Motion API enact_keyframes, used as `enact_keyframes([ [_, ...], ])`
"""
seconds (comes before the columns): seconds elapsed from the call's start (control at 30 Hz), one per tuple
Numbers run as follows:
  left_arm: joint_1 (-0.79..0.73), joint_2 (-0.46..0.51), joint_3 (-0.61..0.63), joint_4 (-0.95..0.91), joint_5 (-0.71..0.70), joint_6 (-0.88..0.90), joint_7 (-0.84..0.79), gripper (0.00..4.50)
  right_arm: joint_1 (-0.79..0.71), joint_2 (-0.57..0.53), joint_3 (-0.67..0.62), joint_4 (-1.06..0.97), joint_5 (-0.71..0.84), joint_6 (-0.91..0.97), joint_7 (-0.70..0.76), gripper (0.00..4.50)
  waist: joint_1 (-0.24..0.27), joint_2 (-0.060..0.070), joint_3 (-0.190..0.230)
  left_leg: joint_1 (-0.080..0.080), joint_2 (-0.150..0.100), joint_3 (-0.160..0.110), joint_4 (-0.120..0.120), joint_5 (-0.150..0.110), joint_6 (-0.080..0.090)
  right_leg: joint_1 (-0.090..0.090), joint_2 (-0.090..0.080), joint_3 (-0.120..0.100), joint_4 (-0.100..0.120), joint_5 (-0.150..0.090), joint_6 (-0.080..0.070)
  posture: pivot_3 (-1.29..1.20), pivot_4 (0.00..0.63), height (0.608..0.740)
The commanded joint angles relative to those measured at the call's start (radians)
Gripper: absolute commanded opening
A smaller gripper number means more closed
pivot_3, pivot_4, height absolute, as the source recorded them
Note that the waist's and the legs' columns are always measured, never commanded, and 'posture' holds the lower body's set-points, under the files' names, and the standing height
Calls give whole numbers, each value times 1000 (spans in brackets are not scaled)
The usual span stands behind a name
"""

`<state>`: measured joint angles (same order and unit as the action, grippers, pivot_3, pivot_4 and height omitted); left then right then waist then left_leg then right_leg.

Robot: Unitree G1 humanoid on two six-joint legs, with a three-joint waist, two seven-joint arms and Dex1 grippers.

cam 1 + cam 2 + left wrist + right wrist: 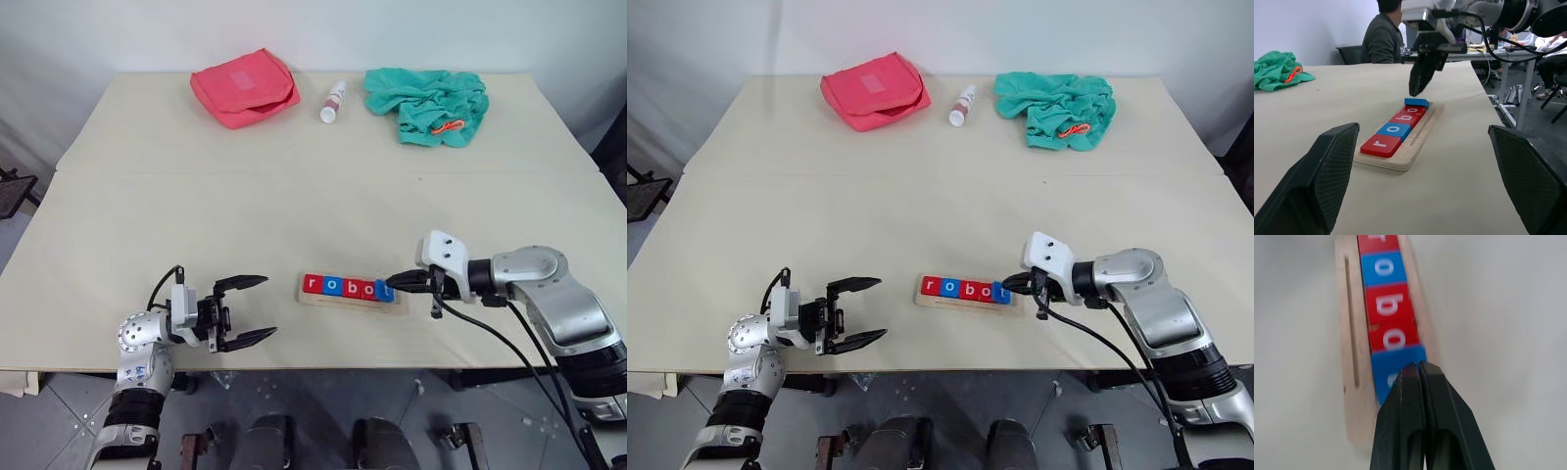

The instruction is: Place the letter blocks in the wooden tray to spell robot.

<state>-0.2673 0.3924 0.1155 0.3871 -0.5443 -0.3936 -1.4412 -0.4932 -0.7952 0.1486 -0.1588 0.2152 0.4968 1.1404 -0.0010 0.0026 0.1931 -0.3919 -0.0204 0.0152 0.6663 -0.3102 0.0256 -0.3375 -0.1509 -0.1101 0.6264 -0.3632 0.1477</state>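
Note:
I should bring my right gripper's shut fingers over the blue end block's edge [1417, 102], as it stands higher than the red o, and press on that edge [1396, 352] to flatten the blue block.
The wooden tray [351, 300] lies near the table's front edge. In it the letter blocks stand in a row: red r [313, 284], blue o [331, 286], red b [349, 288], red o [366, 289] and a blue end block [383, 291]. In the left wrist view that blue end block [1416, 102] sits a little higher than the others. My right gripper [392, 284] is shut with nothing in it, its tips just above the blue end block [1388, 367]. To the left of the tray my left gripper [269, 306] stands open and points at it.
At the back of the table lie a pink pouch [245, 86], a small white bottle [333, 101] and a crumpled green cloth [428, 103]. The table's front edge runs just below the tray. A person [1383, 34] sits beyond the table's right side.

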Motion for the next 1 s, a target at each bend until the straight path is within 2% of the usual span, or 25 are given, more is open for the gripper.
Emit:
enact_keyframes([
  [0.03, 9, -4, 2, -26, -2, -9, 0, 4500, -32, -1, -24, -50, 28, 26, -10, 58, 1, 0, 0, 0, 0, 0, 0, 0, 0, 0, 0, 0, 0, 0, 0, 0, 150, 740],
  [0.5, 9, -6, 0, -34, -1, -8, 8, 4500, -13, 85, 49, 34, -2, -32, -46, 58, 1, 0, 0, 0, 0, 0, 0, 0, 0, 0, 0, 0, 0, 0, 0, 0, 150, 740],
  [1.0, 13, -3, 0, -36, -2, -4, 11, 4500, 60, 47, 18, 15, -2, -37, -37, 58, 0, 0, 0, 0, 0, 0, 0, 0, 0, 0, 0, 0, 0, 0, 0, 0, 150, 740],
])
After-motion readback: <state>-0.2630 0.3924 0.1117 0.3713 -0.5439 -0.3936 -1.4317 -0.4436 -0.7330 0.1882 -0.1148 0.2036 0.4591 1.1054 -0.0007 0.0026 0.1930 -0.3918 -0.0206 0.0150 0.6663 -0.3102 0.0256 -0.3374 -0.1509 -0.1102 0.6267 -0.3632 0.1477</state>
